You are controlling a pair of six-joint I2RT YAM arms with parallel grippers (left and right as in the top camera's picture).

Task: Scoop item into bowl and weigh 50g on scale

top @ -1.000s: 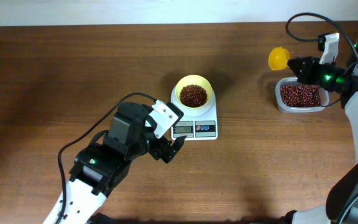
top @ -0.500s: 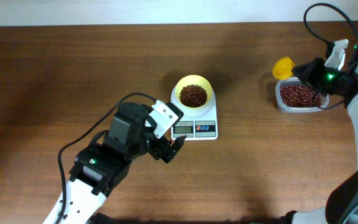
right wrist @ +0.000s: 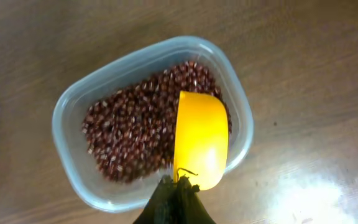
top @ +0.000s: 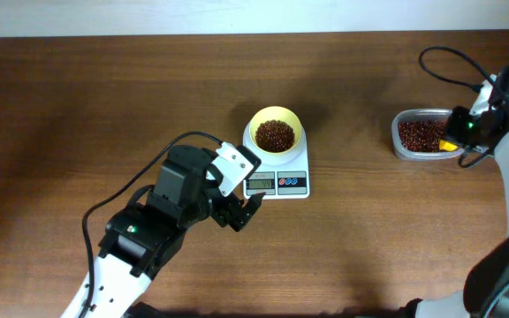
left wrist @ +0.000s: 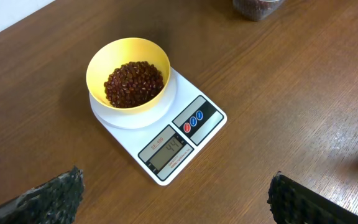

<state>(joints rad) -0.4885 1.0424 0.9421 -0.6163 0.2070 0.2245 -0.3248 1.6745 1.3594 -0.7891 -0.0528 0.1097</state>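
Observation:
The yellow scoop [top: 448,145] is at the end of the clear container, so the robot's right gripper should tilt the scoop's opening upward and raise the scoop over the beans [top: 421,135].
The pale yellow bowl [top: 276,132] holds a heap of red-brown beans [top: 275,134] and stands on the white scale [top: 277,179] at mid table. In the left wrist view the bowl [left wrist: 128,72] sits on the scale [left wrist: 160,129], whose display reads 44. My left gripper [top: 247,212] is open, just left of the scale's front. My right gripper [top: 460,132] is shut on the yellow scoop [right wrist: 201,139], which dips, back upward, into the beans [right wrist: 138,127] of the clear container [right wrist: 70,112].
The clear container of beans [top: 424,133] stands at the right side of the table, under my right arm. A black cable [top: 449,66] loops behind it. The table's back edge [top: 237,34] meets a pale wall.
My right gripper has swung right and down, carrying the scoop from behind the container's left end over into the beans. The left arm, bowl and scale have not moved.

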